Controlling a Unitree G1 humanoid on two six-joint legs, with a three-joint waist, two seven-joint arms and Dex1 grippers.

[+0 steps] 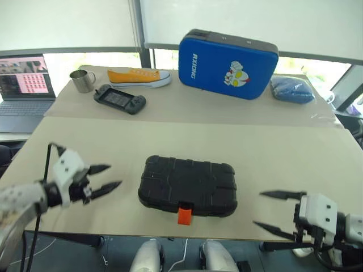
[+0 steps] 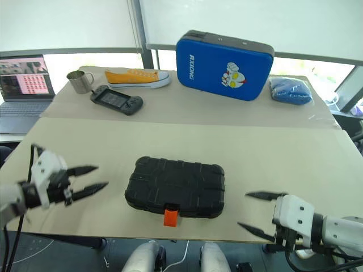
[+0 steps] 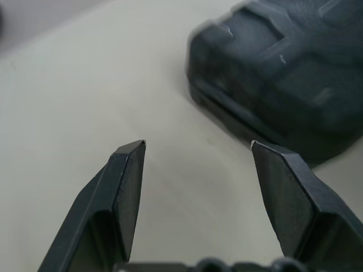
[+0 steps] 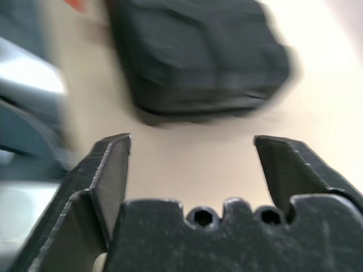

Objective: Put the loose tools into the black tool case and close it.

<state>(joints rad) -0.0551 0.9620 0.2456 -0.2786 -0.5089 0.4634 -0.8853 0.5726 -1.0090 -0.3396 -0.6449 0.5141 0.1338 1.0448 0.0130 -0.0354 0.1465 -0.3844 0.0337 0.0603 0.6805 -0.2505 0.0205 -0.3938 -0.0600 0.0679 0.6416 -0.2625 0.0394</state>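
Note:
The orange latch (image 1: 185, 216) points out toward the front edge. My grippers should turn the black tool case (image 1: 189, 184) first, and then my right gripper should push the latch closed.
The black tool case (image 1: 188, 185) lies shut near the table's front edge, its orange latch (image 1: 184, 216) facing me. The loose tools are out of view. My left gripper (image 1: 106, 177) hovers open just left of the case, its fingers pointing at the case's left end with nothing between them. My right gripper (image 1: 271, 211) stands open to the right of the case, near the front edge, also empty. A corner of the case (image 3: 283, 73) lies beyond the left fingers in the left wrist view, and the case (image 4: 198, 56) appears blurred in the right wrist view.
At the back stand a blue cartoon-printed case (image 1: 228, 63), a yellow shoe (image 1: 139, 77), a metal mug (image 1: 83, 80), a black handheld game console (image 1: 119, 99) and a blue cloth bundle (image 1: 291, 89). A laptop (image 1: 24, 90) sits at the far left.

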